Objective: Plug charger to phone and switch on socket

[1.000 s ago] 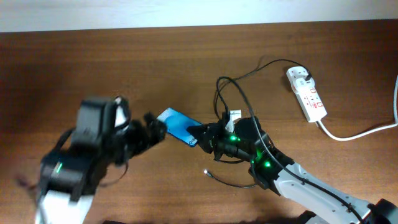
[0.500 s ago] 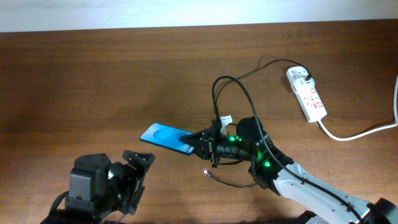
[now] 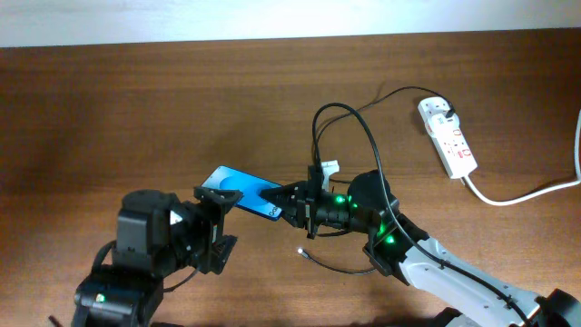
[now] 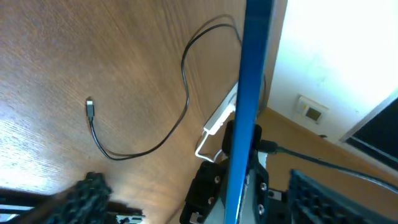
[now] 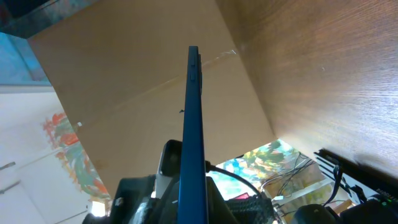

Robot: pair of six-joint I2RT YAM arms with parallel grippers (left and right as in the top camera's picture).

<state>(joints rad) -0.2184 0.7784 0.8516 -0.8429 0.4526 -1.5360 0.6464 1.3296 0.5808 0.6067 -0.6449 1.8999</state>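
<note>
My right gripper covers the phone's charging end, so my left gripper should take the phone's other end, freeing my right gripper to fetch the loose connector.
The phone, with its blue screen, is lifted off the table. It shows edge-on in the right wrist view and in the left wrist view. My right gripper is shut on its right end. My left gripper is open at the phone's left end, one finger on either side of it. The charger cable loops from its plug in the socket past the right arm. Its connector tip lies loose on the table below the right gripper and also shows in the left wrist view.
The socket's thick white cord runs off to the right edge. A small white tag sits on the right gripper. The wooden table ends at a pale wall along the back.
My left arm drew back to the lower left, away from the phone, then came back up to the phone's left end. The right gripper shifted the phone a little left.
</note>
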